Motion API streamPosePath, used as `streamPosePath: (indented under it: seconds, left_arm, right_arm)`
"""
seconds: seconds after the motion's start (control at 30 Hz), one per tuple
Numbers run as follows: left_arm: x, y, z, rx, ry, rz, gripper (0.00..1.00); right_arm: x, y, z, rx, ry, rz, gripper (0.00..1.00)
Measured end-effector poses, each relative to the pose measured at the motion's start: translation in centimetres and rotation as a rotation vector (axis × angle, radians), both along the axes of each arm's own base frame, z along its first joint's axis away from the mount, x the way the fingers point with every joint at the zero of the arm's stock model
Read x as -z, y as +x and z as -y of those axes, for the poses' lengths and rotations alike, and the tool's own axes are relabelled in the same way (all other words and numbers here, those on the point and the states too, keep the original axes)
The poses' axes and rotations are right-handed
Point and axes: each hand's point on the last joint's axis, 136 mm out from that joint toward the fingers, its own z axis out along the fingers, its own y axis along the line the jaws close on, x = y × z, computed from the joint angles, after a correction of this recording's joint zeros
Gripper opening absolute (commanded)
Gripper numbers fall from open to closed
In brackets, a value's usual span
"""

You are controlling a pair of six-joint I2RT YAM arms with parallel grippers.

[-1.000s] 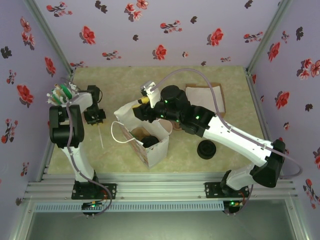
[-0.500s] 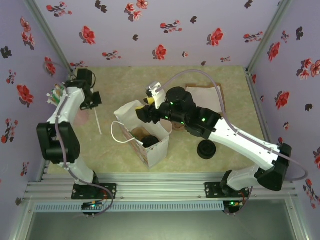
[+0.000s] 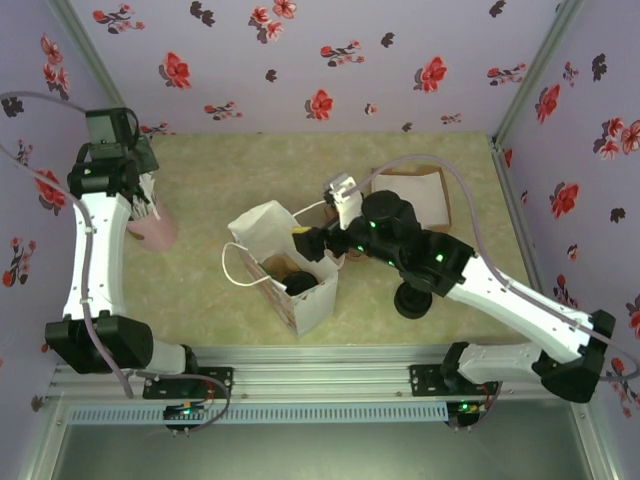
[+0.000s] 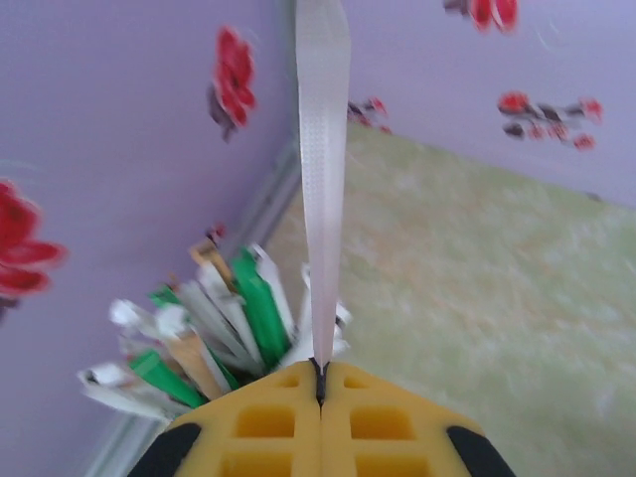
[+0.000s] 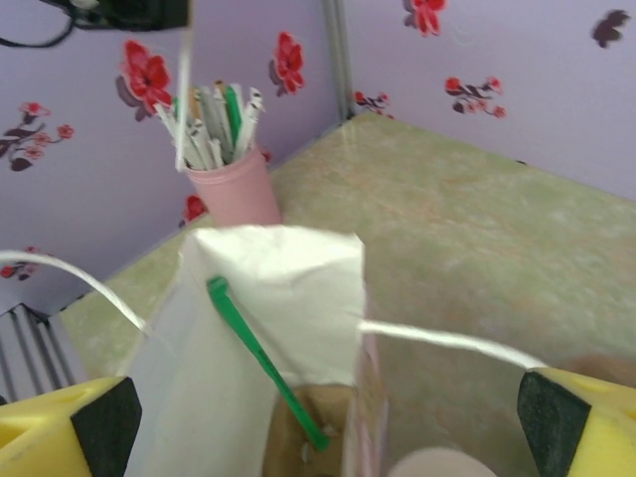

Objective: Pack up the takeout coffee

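A green stirrer point(image 5: 260, 348) is already leaning inside the bag. My left gripper should therefore take the extra white wrapped straw back to the pink cup point(image 5: 237, 191) and come away open.
A white paper bag point(image 3: 272, 232) stands open at mid-table, and a dark round lid point(image 3: 300, 283) inside it looks like the takeout coffee. My right gripper point(image 3: 312, 240) hovers open just right of the bag's mouth. In the right wrist view its jaws stand wide apart around the bag point(image 5: 278, 288), and a green stirrer point(image 5: 263, 363) leans inside, free of the right gripper point(image 5: 328, 422). My left gripper point(image 3: 141, 192) is raised at the far left, over a pink cup point(image 3: 153, 229) of stirrers. The left gripper point(image 4: 320, 370) is shut on a white wrapped straw point(image 4: 323, 179).
A stack of black lids point(image 3: 412, 299) sits right of the bag beneath the right arm. A brown tray with white paper point(image 3: 418, 190) lies at the back right. One of the bag's white handles point(image 3: 232, 268) sticks out to the left, the other to the right. Walls close in on three sides.
The right gripper has opened and drawn back to the right of the bag, leaving the green stirrer inside. The left arm swung up to the far-left corner with the straw.
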Motion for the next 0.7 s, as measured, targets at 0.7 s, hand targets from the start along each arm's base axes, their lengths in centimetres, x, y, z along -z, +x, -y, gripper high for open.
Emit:
streamPosePath:
  seconds: [0.7]
  left_arm:
    - [-6.5, 0.6, -3.0, -0.032, 0.285, 0.428, 0.00]
  right_arm:
    - [7.3, 4.3, 10.1, 0.244, 0.077, -0.159, 0.99]
